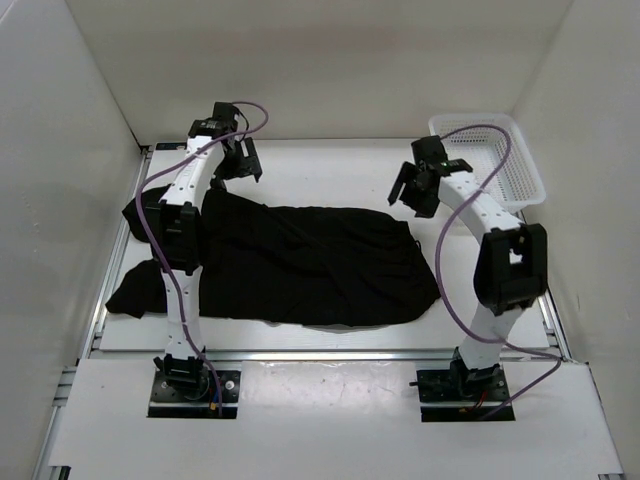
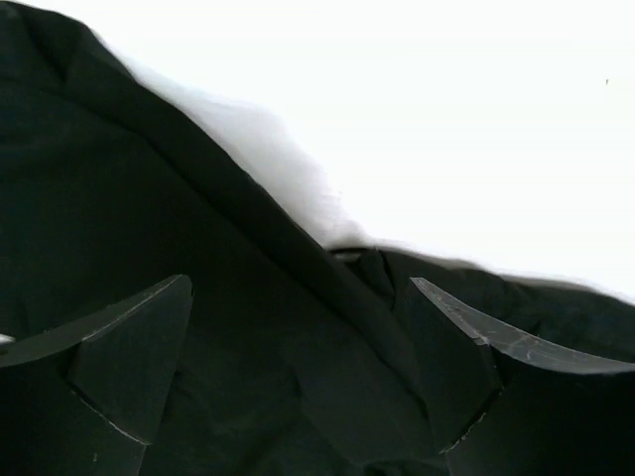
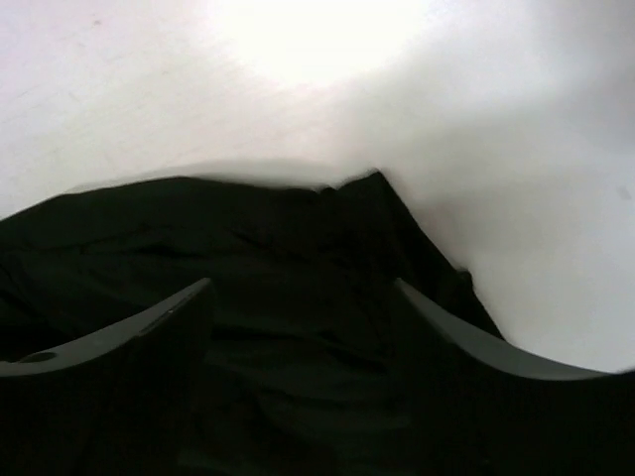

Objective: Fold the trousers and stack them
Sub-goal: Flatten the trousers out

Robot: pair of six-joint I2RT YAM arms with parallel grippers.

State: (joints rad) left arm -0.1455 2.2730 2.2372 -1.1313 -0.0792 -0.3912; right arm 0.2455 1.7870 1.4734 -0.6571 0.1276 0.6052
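The near trouser leg (image 1: 250, 300) is lying flat and stretched out, so its loose end (image 1: 134, 297) will drag along when my right gripper pulls the far corner.
The black trousers (image 1: 310, 265) lie spread across the white table, with the two legs apart at the left edge. My left gripper (image 1: 238, 160) is open and empty above the trousers' far left corner; its wrist view shows fabric (image 2: 198, 297) between and below the spread fingers (image 2: 139, 337). My right gripper (image 1: 412, 190) is open and empty above the far right corner; its wrist view shows that corner of the fabric (image 3: 327, 258) below the spread fingers (image 3: 466, 337).
A white mesh basket (image 1: 500, 150) stands at the back right corner. White walls close in the table on the left, back and right. The table's near edge has a metal rail (image 1: 320, 355).
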